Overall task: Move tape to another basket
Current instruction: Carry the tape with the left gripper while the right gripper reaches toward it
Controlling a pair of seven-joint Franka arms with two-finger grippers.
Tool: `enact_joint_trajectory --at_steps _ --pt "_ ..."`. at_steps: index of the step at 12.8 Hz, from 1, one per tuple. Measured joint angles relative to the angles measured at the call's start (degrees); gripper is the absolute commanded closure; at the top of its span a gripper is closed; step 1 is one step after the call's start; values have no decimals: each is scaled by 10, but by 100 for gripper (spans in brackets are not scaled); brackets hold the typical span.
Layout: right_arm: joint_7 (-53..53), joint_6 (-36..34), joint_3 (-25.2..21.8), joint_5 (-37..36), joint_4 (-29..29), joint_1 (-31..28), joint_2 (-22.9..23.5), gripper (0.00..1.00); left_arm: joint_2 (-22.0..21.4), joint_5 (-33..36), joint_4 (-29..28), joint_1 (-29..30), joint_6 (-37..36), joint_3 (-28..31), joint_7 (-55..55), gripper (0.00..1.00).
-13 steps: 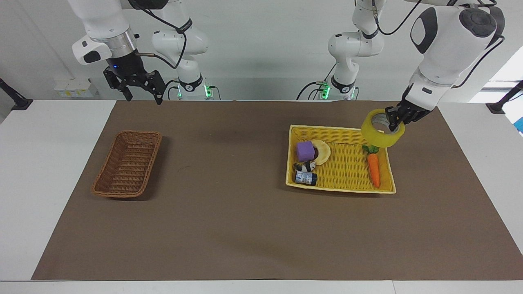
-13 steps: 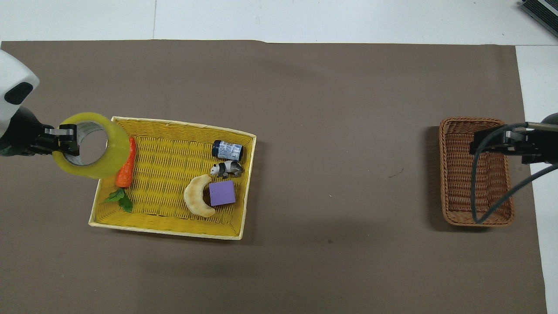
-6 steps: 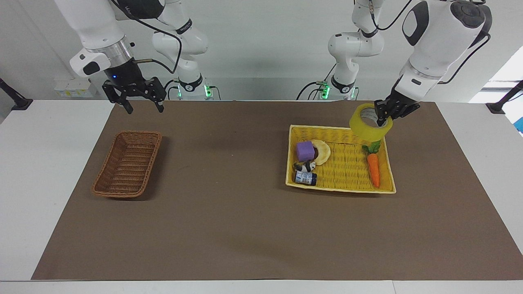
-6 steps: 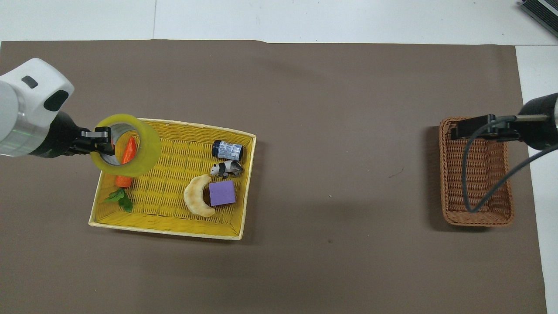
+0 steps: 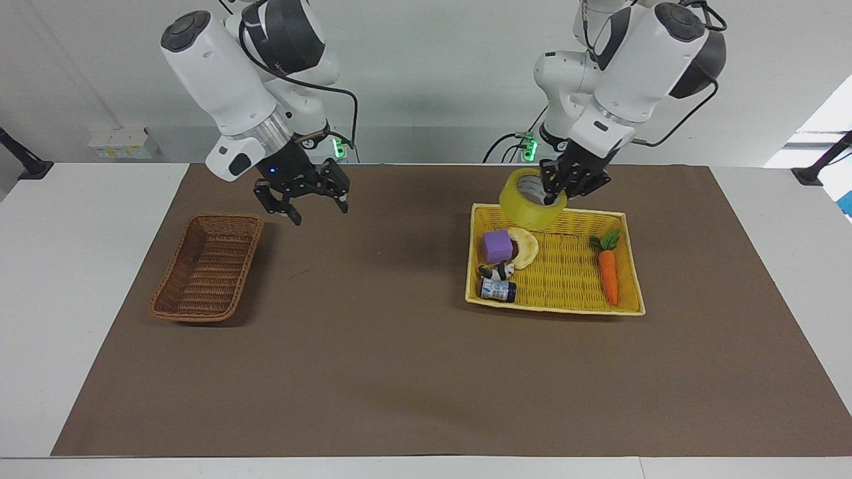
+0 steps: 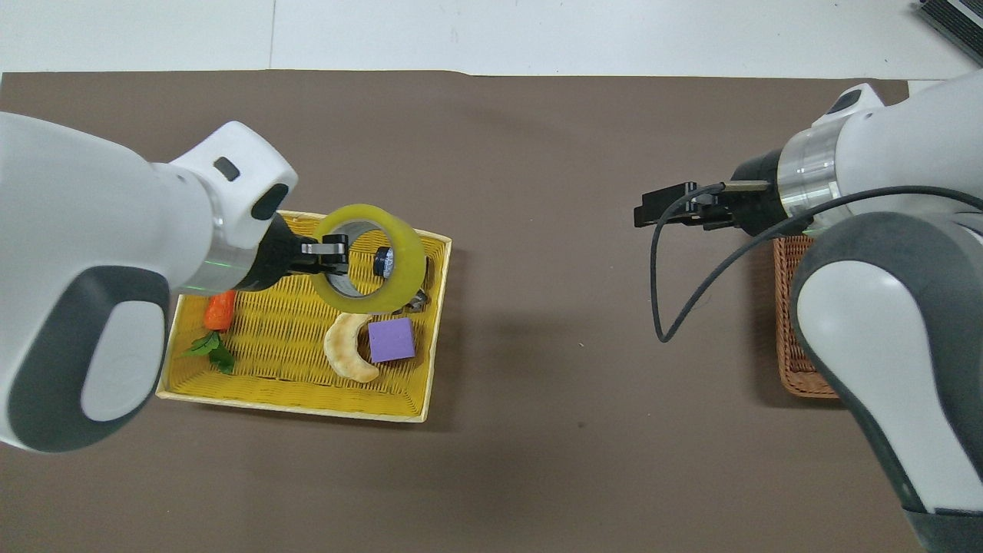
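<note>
Next, I take the tape's free side (image 6: 411, 262) with my right gripper and carry the tape over, because my left gripper is holding it far from the dark-brown wicker basket (image 5: 208, 267).
The tape (image 5: 527, 210) is a wide yellowish roll, held up in the air by my left gripper (image 5: 551, 195), which is shut on its wall. The roll hangs over the yellow tray basket (image 5: 552, 307), over the half farther from the robots. In the overhead view the tape (image 6: 411, 269) and left gripper (image 6: 338, 253) cover the tray's small jar. The dark-brown wicker basket (image 5: 208, 266) lies at the right arm's end of the table with nothing in it. My right gripper (image 5: 318, 207) is open and empty over the mat beside that basket. In the overhead view the right arm hides most of the basket (image 6: 795, 369).
The yellow tray basket (image 6: 292, 405) holds a carrot (image 5: 608, 273), a purple block (image 5: 497, 245), a crescent bread (image 5: 527, 247), a panda toy (image 5: 499, 271) and a small jar (image 5: 498, 290). A brown mat (image 5: 399, 359) covers the table.
My left gripper has carried the tape from the tray's outer end across the tray toward the table's middle. My right gripper has moved from over the brown basket toward the middle.
</note>
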Motion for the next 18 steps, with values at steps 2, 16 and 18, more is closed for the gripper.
enact_joint_trajectory --at_steps 2,16,18 --pt "18 19 0 43 0 13 6 0 19 -20 -21 -36 65 0 -4 100" --pt "-105 17 -2 130 -21 6 19 0 118 -125 -1 -167 338 -24 -97 100" --pt "-105 11 -2 136 -21 9 18 0 118 -125 -2 -182 370 -25 -125 100"
